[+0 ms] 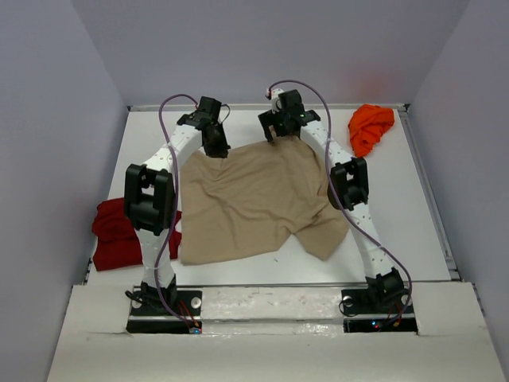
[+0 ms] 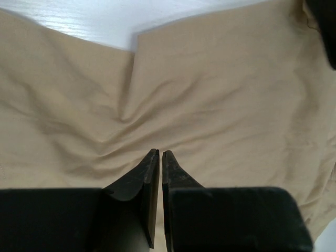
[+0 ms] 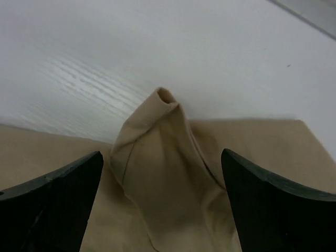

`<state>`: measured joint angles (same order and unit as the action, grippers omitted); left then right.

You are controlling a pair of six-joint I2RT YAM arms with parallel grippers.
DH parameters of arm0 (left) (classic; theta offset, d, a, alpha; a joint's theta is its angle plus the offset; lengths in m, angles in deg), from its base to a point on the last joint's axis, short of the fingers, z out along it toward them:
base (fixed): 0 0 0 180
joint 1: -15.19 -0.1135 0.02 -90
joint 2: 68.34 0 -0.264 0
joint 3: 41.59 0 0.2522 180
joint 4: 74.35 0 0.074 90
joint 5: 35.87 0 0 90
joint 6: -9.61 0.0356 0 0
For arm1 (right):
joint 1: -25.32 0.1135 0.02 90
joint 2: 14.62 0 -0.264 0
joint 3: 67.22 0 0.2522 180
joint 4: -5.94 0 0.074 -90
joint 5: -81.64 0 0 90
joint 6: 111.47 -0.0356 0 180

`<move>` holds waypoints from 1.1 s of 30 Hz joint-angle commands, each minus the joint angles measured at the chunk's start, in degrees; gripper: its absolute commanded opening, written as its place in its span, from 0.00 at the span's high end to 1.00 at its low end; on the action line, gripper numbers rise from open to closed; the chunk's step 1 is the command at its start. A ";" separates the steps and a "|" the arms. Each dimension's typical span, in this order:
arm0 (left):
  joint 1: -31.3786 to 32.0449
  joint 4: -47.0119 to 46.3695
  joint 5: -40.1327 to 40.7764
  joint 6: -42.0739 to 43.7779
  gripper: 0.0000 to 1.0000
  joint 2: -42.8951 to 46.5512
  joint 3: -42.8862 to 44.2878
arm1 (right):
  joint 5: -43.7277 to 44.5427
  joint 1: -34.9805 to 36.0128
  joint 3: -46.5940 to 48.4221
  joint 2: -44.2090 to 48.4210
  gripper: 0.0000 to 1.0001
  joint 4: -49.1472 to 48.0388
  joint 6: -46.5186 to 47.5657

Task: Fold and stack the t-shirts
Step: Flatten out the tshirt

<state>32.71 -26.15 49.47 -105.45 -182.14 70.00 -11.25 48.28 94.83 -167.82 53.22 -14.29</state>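
My right gripper will next move sideways without the tan t-shirt (image 1: 246,195), and the raised peak (image 3: 156,131) of cloth should stay behind still folded at the t-shirt's far edge, because my open fingers aren't holding it.
The tan t-shirt (image 1: 254,199) lies spread and creased in the middle of the white table (image 1: 398,215). My left gripper (image 1: 216,150) is at the shirt's far left edge. In the left wrist view its jaws (image 2: 160,152) are shut above the tan cloth (image 2: 210,94), holding nothing, with wrinkles lying on the cloth beyond the tips. My right gripper (image 1: 274,131) stands over the far right edge. Its jaws (image 3: 161,152) are open, and a raised peak of tan cloth (image 3: 157,142) stands loose between them. The dark red t-shirt (image 1: 115,231) is bunched at the left. The orange t-shirt (image 1: 371,127) is crumpled at the far right.
Grey walls close in the table on the left, back and right. A metal rail (image 1: 429,191) runs along the right edge. Both arm bases sit on the near ledge (image 1: 270,306). A strip of bare table shows beyond the tan shirt (image 3: 157,47).
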 commanded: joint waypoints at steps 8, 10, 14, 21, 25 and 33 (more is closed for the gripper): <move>0.41 0.19 0.01 0.98 0.85 3.85 0.27 | 8.41 0.42 -1.87 4.31 0.00 1.29 -4.55; 0.67 -0.68 0.36 0.89 0.85 4.11 -0.70 | 8.78 -0.72 0.76 4.93 0.00 1.55 -1.74; 1.46 -0.77 0.36 0.98 0.85 3.94 -0.70 | 9.57 -2.12 2.18 8.17 0.00 1.90 -0.42; 2.52 -1.82 1.94 0.80 0.83 4.37 -1.14 | 10.26 -2.66 -3.08 12.84 0.00 1.46 -0.05; 2.61 -2.00 4.05 0.19 0.83 5.95 -2.46 | 13.46 -2.66 -13.69 20.21 0.42 3.75 -9.09; 2.08 4.05 10.65 -1.13 1.00 0.44 1.21 | 12.66 -2.66 -46.32 37.52 1.00 2.61 -18.33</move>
<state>35.31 -26.56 56.77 -105.90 -180.00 67.04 1.16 45.26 56.36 -135.98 55.71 -27.27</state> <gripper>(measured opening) 0.025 0.010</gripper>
